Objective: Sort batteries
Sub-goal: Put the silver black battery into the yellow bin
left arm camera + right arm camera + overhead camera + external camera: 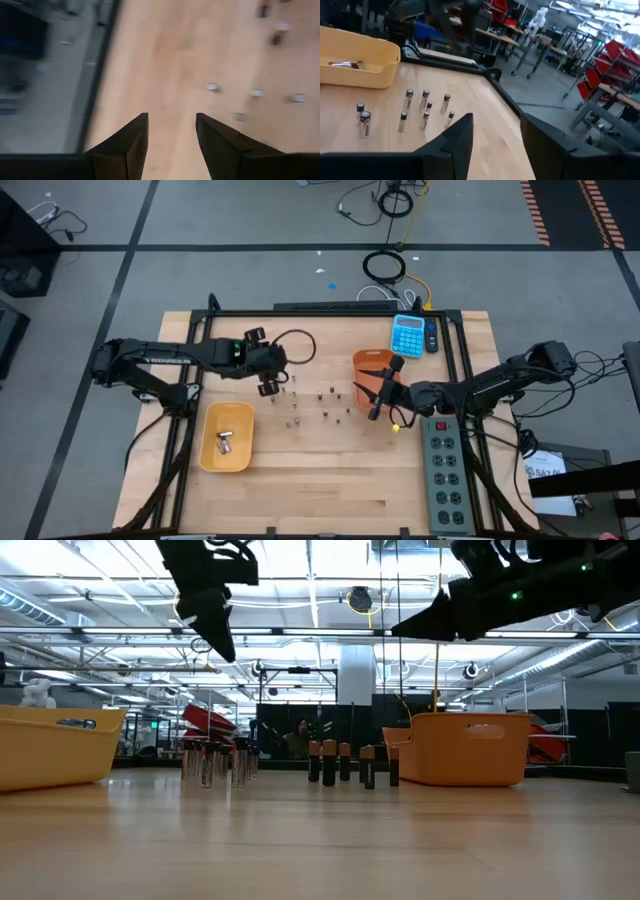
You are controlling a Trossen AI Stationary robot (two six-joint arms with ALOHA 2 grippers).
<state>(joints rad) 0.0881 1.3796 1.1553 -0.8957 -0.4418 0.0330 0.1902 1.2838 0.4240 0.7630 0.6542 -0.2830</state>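
Note:
I should go on lowering my open left gripper until its fingers are on both sides of the battery's top (447, 96), because the silvery battery at the group's far corner (445, 103) stands clear of its neighbours.
Several small batteries (322, 402) stand upright on their ends on the wooden table, silvery ones (215, 762) to the left of dark ones (338, 762). A yellow bin (227, 437) at the near left holds a few batteries (226, 440). An orange bin (372, 372) stands to the right of the group. My left gripper (268, 386) hovers open above the table, just left of the batteries, with nothing between its fingers (171, 117). My right gripper (378, 395) is raised beside the orange bin, pointing level toward the batteries, open and empty (496, 120).
A blue calculator (407, 335) lies at the far right, and a grey power strip (445, 470) runs along the right edge. A dark frame rail (330, 310) borders the far edge. Bare wood lies near the front edge (330, 490).

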